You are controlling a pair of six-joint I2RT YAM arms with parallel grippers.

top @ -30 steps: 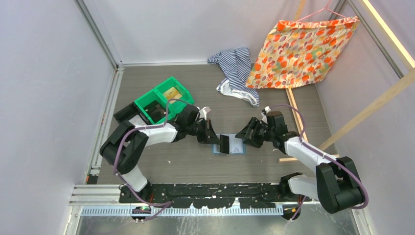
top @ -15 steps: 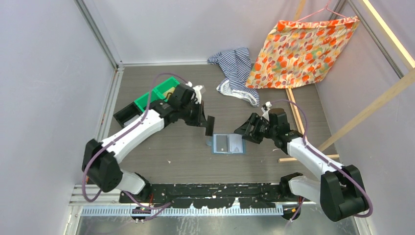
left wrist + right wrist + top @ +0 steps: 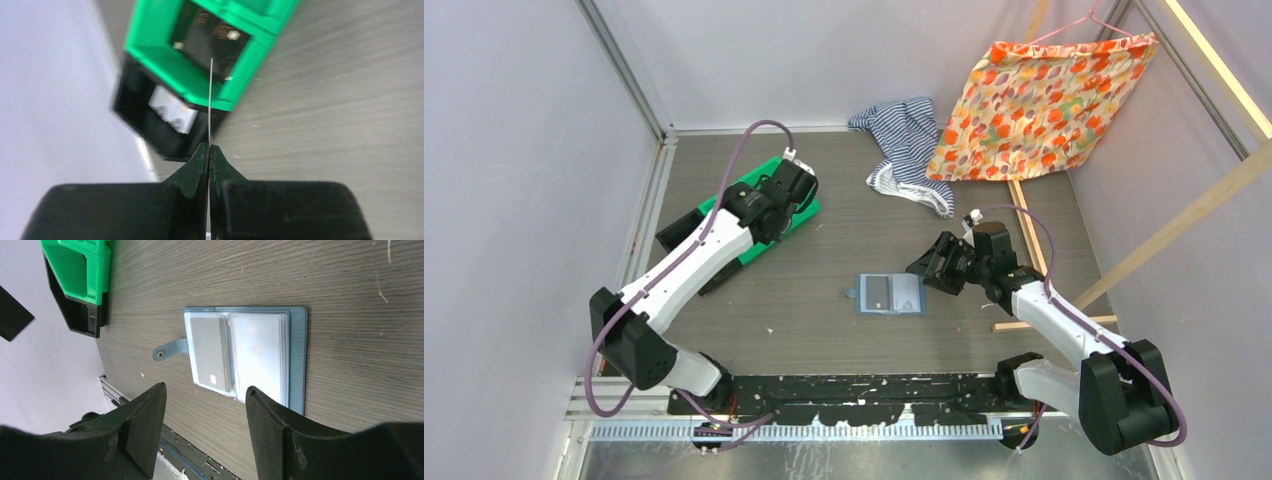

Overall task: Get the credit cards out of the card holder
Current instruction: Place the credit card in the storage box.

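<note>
The credit card (image 3: 210, 95) is pointing edge first toward the green bin's open compartment with dark cards (image 3: 209, 40), so my left gripper should keep going down until the card is inside, and then let go.
The slate-blue card holder (image 3: 890, 294) lies open and flat on the table, its blue border (image 3: 298, 355) showing in the right wrist view. A grey credit card (image 3: 210, 352) sits in its left clear sleeve; the right sleeve looks pale. My left gripper (image 3: 209, 147) is shut on another credit card (image 3: 210, 100), seen edge-on as a thin line, above the green bin (image 3: 175, 65). From above, the left gripper (image 3: 766, 225) hangs over that bin (image 3: 804, 212). My right gripper (image 3: 205, 387) is open and holds nothing, just right of the holder (image 3: 927, 268).
A black bin (image 3: 682, 232) adjoins the green one on its near-left side and holds something pale (image 3: 172, 111). A striped cloth (image 3: 904, 150) lies at the back, and an orange floral cloth (image 3: 1044, 100) hangs from a hanger. A wooden strip (image 3: 1024, 230) runs along the right.
My left arm has swung back and left from the card holder to above the green bin, carrying a card. The right gripper has drawn slightly away from the holder.
</note>
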